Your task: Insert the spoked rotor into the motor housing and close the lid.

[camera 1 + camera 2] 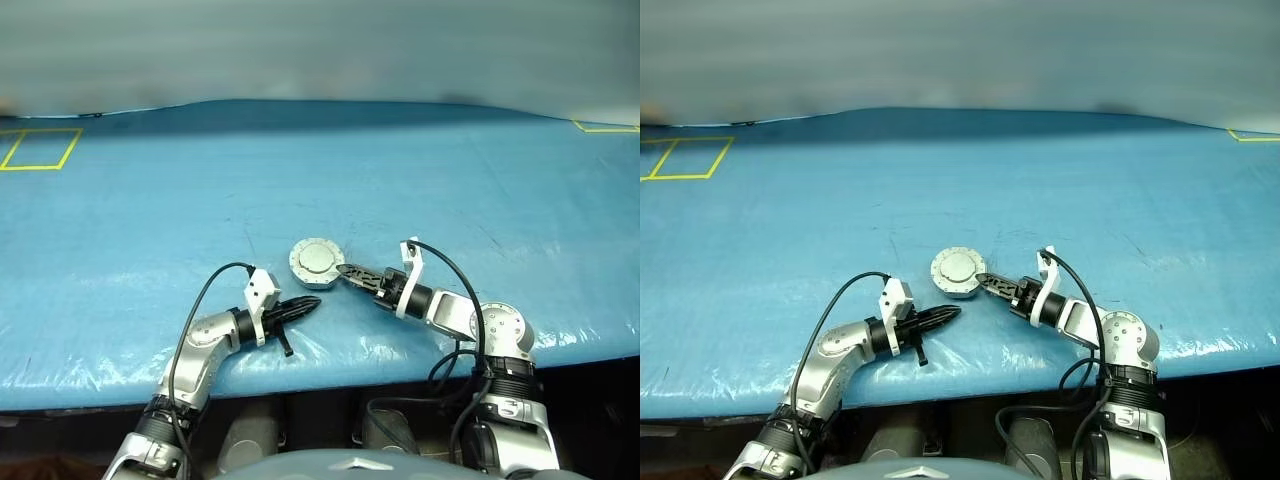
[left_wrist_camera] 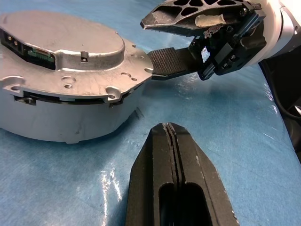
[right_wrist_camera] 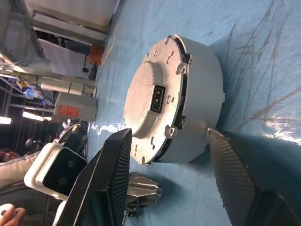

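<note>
Next, I move back, turn my right gripper level and straddle the lid's raised centre (image 1: pixel 317 258) from above, because that gripper's fingers are stacked upright at the lid's rim (image 1: pixel 336 261).
The motor housing (image 1: pixel 318 272) stands on the blue table just ahead of both grippers, a round grey metal body (image 2: pixel 70 122). The lid (image 2: pixel 61 42) lies flat on top of it, plain grey face with the raised centre up and a small connector socket (image 3: pixel 157 101) in it. The spoked rotor is hidden. My left gripper (image 1: pixel 312 303) is shut and empty, its tip pointing past the housing's near side toward my right gripper, a short gap away. My right gripper (image 1: pixel 345 270) is open at the housing's right edge. One finger (image 2: pixel 188 12) hangs above the lid's rim and the other (image 2: pixel 169 61) touches the rim from the side.
The table's front edge (image 1: pixel 320 375) runs close under both wrists. Yellow tape squares mark the far left (image 1: pixel 40 148) and far right (image 1: pixel 605 127) of the blue cover. Wide bare blue surface lies beyond the housing.
</note>
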